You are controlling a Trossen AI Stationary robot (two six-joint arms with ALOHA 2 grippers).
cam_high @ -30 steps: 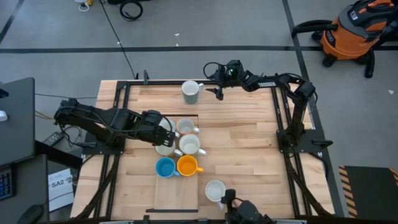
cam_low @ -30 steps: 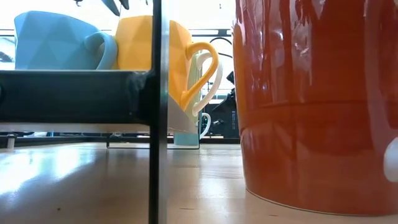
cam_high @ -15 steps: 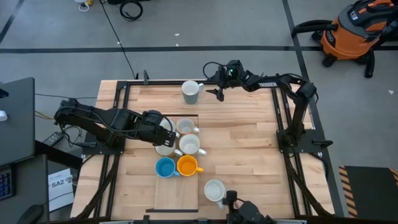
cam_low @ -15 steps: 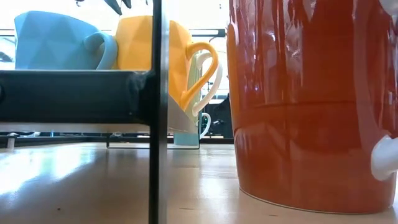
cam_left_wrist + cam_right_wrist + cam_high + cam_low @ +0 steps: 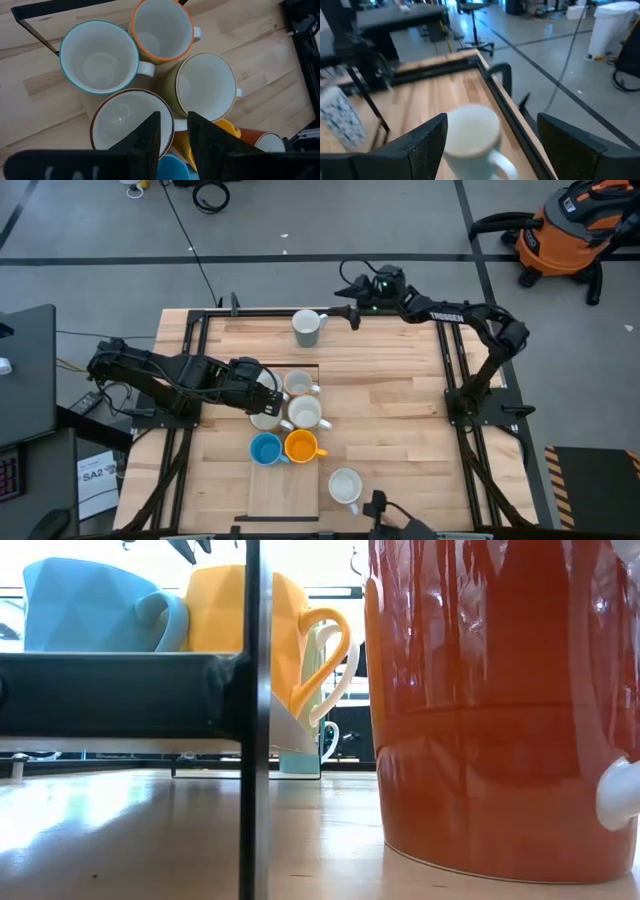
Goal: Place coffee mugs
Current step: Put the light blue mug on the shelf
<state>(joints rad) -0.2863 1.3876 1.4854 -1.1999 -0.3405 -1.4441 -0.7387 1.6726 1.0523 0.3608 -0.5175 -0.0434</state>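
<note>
The greyish mug's handle (image 5: pixel 323 319) sticks out toward the open fingers of the robot's right gripper, so the right gripper should come down from above and grip the mug by its rim (image 5: pixel 314 327).
Several coffee mugs stand in a tight cluster (image 5: pixel 290 420) on a raised wooden shelf: blue (image 5: pixel 266 448), orange (image 5: pixel 300 446), and white and cream ones. My left gripper (image 5: pixel 272 395) hangs just above the cluster. Its fingers (image 5: pixel 150 137) are a narrow gap apart over the handle of a brown-rimmed mug (image 5: pixel 125 127) and touch nothing. A greyish mug (image 5: pixel 308 327) stands alone by the far edge. My right gripper (image 5: pixel 352 312) is raised to that mug's right, wide open, with the mug (image 5: pixel 470 132) ahead of its fingers. A red-sided mug (image 5: pixel 345 485) stands near the front edge.
Black frame rails (image 5: pixel 445 350) run along the table's edges, with a clamp on the far rail (image 5: pixel 502 75). The red-sided mug (image 5: pixel 500 710) fills the right of the low view. Bare wood (image 5: pixel 390 410) lies right of the cluster.
My right gripper has risen from beside the greyish mug and drawn toward the far edge, rolling about its own axis as it went. It has stayed wide open. The greyish mug has kept its place.
</note>
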